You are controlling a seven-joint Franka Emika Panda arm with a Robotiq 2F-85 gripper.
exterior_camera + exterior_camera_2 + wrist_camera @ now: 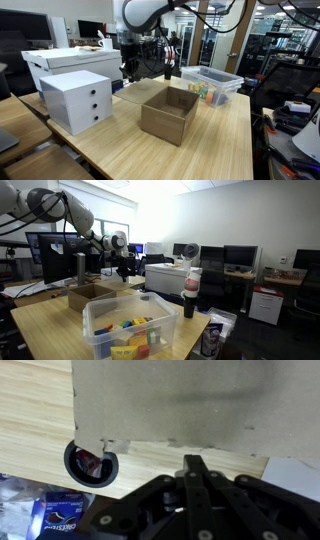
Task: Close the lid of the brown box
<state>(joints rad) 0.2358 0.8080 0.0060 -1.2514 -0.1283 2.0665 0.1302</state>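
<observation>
My gripper needs to come back under the folded-back lid's outer edge (200,442), because it is just past that edge, and push the lid up over the brown box (171,104).
The brown box (170,115) stands open on the wooden table, and it also shows in an exterior view (88,296). Its lid (138,93) is folded outward from the box's far edge and lies roughly flat. In the wrist view the lid (170,400) fills the top of the picture as plain brown cardboard. My gripper (130,70) hangs just above the lid's outer end and is also seen in an exterior view (122,272). In the wrist view its fingers (195,458) are shut together, holding nothing, just off the lid's edge.
A white drawer unit (76,100) stands beside the box. A clear plastic bin (212,84) of coloured items sits on the other side, near in an exterior view (130,330). A dark cup (90,461) stands by the lid's corner. A large white box (70,60) is behind.
</observation>
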